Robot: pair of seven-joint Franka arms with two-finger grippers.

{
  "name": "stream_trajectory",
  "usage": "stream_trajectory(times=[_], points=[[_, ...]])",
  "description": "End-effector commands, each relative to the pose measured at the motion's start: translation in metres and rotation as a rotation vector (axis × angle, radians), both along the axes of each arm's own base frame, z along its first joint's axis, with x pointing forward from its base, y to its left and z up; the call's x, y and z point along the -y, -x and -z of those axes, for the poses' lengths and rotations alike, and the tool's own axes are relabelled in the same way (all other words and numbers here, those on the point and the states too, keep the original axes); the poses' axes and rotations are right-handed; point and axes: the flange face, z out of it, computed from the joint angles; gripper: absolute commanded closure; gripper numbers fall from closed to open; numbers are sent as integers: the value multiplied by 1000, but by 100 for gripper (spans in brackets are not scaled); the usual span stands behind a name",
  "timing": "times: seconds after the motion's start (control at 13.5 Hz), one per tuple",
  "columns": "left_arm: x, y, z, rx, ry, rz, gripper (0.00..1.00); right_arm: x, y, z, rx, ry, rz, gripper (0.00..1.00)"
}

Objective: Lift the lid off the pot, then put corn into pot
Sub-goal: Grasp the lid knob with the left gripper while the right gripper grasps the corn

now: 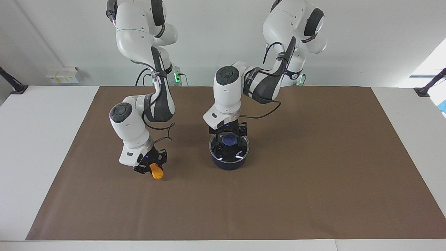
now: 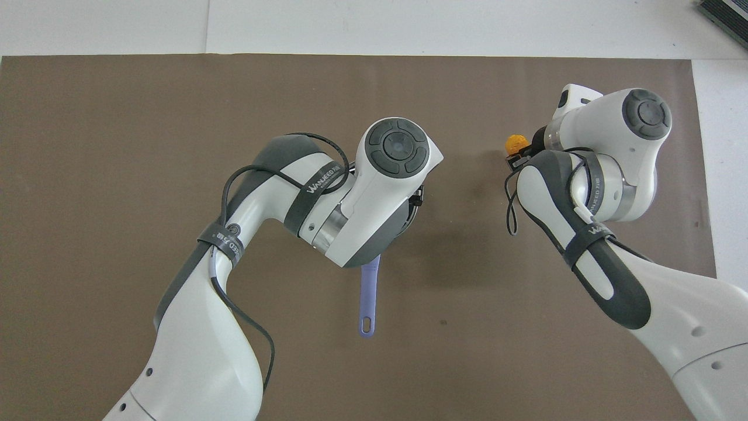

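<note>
The pot is covered by the glass lid (image 1: pixel 226 157), so my left gripper should take the lid away by its blue knob (image 1: pixel 229 139) while my right gripper holds the corn back.
The navy pot (image 1: pixel 228 162) stands mid-table with the glass lid (image 1: pixel 240 150) resting on it. My left gripper (image 1: pixel 229 140) is down over the lid, its fingers open on either side of the blue knob (image 1: pixel 229 139). In the overhead view the left arm hides the pot and lid; only the pot's long blue handle (image 2: pixel 369 292) shows, pointing toward the robots. My right gripper (image 1: pixel 152 168) is shut on the orange-yellow corn (image 1: pixel 156 172), held tilted just at the mat, toward the right arm's end of the table. The corn also shows in the overhead view (image 2: pixel 516 143).
A brown mat (image 1: pixel 313 174) covers most of the white table. The pot and corn are the only loose things on it. A small white box (image 1: pixel 62 74) sits at the table's edge near the wall.
</note>
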Motion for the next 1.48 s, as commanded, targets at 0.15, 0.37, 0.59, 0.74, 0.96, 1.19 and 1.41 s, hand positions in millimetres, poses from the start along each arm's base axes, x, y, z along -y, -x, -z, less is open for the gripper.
stream_trajectory(times=[0.15, 0.37, 0.59, 0.74, 0.96, 1.19, 1.41], points=[[-2, -7, -5, 16, -6, -29, 0, 5, 11, -56, -12, -46, 70, 100], [-3, -7, -5, 7, 11, -39, 10, 10, 22, -88, -31, -57, 89, 100], [-3, -7, -5, -2, 27, -46, 18, 22, 31, -112, -60, -59, 96, 100], [-3, -8, -4, -2, 27, -48, 42, 24, 40, -136, -79, -54, 102, 100], [-6, -9, -8, -1, 28, -49, 82, 33, 49, -162, -112, -48, 113, 100], [-13, -9, -23, 2, 26, -55, 93, 41, 52, -182, -132, -40, 115, 100], [-26, -9, -58, 34, 33, -58, 100, 46, 60, -209, -157, -35, 112, 100]])
